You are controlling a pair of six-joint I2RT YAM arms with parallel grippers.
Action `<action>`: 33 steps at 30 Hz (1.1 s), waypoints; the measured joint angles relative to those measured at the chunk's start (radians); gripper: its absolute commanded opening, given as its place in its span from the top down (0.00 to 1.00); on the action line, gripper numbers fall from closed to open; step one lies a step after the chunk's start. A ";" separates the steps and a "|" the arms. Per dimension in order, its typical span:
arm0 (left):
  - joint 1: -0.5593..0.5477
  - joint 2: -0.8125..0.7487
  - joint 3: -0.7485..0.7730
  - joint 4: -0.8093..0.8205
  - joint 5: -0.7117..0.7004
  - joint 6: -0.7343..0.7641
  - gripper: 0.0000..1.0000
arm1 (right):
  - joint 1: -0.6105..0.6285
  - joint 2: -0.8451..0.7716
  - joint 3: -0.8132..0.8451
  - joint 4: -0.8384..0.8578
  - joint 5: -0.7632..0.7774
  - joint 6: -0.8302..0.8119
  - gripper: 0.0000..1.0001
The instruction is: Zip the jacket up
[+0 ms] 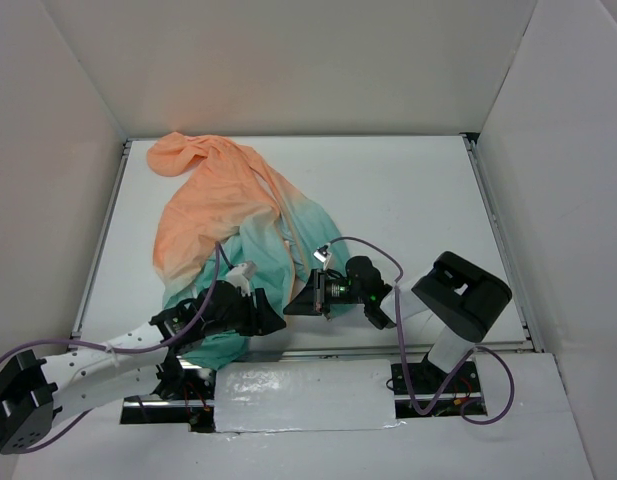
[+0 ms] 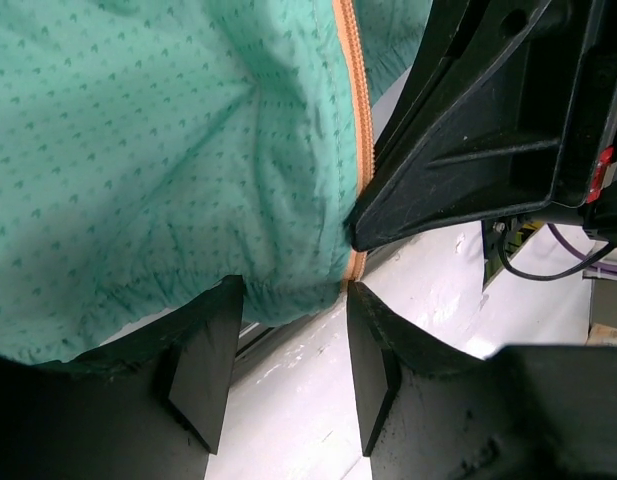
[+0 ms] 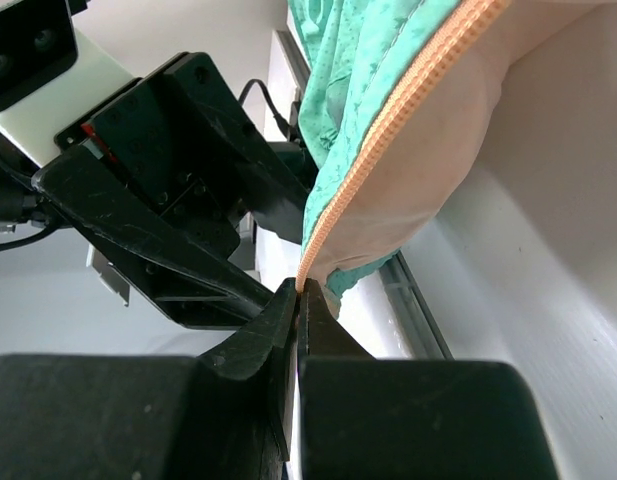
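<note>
Next, I take over at the teal hem corner point(image 2: 306, 298) with my left gripper, since my right gripper holds the orange zipper's end point(image 2: 355, 267) and the other half of the jacket lies loose.
The jacket point(image 1: 218, 200) lies crumpled on the white table, with its peach-orange hood at the far left and its teal hem at the near edge. My right gripper point(image 3: 301, 290) is shut on the bottom end of the orange zipper point(image 3: 388, 130). That pulls the zipper tape taut and shows the pale lining beside it. My left gripper point(image 2: 288, 335) faces it from the left with its jaws open. The teal hem point(image 2: 278, 295) and the zipper end point(image 2: 360, 110) sit at its fingertips. In the top view, the left gripper point(image 1: 271, 320) and the right gripper point(image 1: 293, 303) meet at the hem.
A white taped block point(image 1: 303, 395) lies along the near edge between the arm bases. A metal rail point(image 3: 418, 310) runs along the table's edge below the hem. White walls enclose the table. Purple cables loop by both arms.
</note>
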 measured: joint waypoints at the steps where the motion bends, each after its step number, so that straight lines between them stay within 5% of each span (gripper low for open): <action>1: 0.000 0.000 -0.005 0.009 0.000 0.000 0.43 | 0.000 0.000 0.000 0.000 -0.001 0.000 1.00; 14: 0.000 0.000 -0.063 0.121 0.016 -0.003 0.66 | 0.000 0.018 -0.002 0.014 -0.004 0.000 1.00; 22: 0.000 0.001 -0.066 0.136 0.024 0.003 0.56 | 0.000 0.019 -0.001 0.005 -0.004 -0.013 1.00; 29: 0.000 -0.019 -0.066 0.135 0.036 0.007 0.63 | -0.003 0.019 0.002 -0.013 -0.008 -0.027 1.00; 33: 0.000 -0.046 -0.067 0.140 0.043 0.010 0.53 | -0.011 0.022 0.007 -0.029 -0.022 -0.039 1.00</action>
